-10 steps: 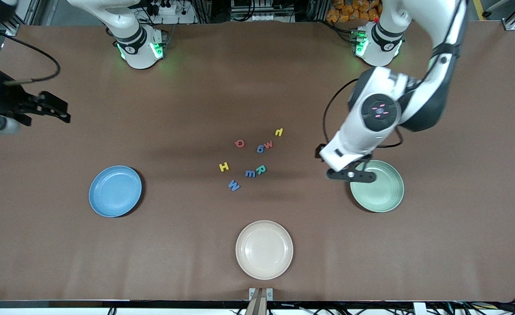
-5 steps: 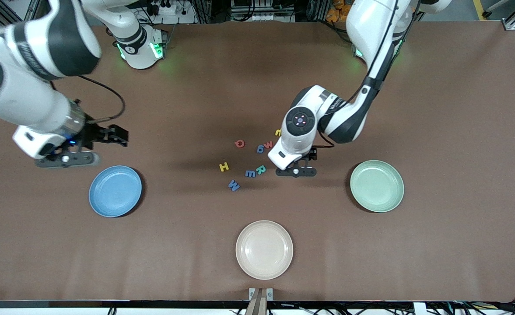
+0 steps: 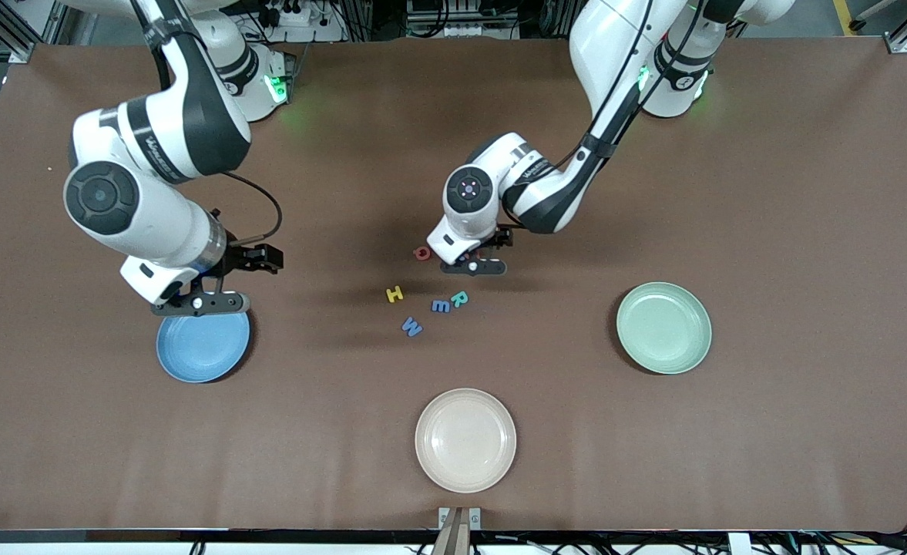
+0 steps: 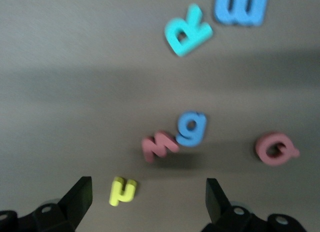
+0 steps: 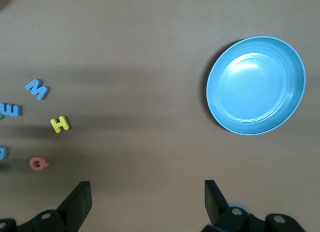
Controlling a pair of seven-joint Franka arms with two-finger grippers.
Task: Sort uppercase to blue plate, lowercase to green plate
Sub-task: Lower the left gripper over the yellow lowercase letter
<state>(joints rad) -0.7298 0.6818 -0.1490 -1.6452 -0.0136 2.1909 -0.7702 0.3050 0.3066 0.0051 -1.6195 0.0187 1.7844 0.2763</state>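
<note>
Next, my left gripper moves back, turns and centers on the yellow h (image 4: 122, 192) before it closes, because the h sits off-centre toward one finger, next to the red w and blue g (image 4: 173, 137).
My left gripper (image 3: 472, 266) is open and hovers low over the letter cluster. In the left wrist view (image 4: 147, 202) the yellow h (image 4: 122, 190) lies between its fingers, with the red w (image 4: 159, 146), blue g (image 4: 191, 128), red Q (image 4: 275, 148), teal R (image 4: 187, 30) and blue m (image 4: 241, 9) close by. In the front view I see the Q (image 3: 421, 252), yellow H (image 3: 394, 294), R (image 3: 459, 298), m (image 3: 441, 306) and blue W (image 3: 412, 327); h, w and g are hidden under the hand. My right gripper (image 3: 199, 303) is open and empty over the blue plate's (image 3: 203, 351) edge. The green plate (image 3: 663, 327) is empty.
A cream plate (image 3: 465, 439) sits nearest the front camera at the table's middle. The right wrist view shows the blue plate (image 5: 256, 85), W (image 5: 36, 88), H (image 5: 59, 124) and Q (image 5: 38, 163) on bare brown table.
My left gripper has swung from over the green plate to over the letters. My right gripper has come in from the table's end to the blue plate's edge.
</note>
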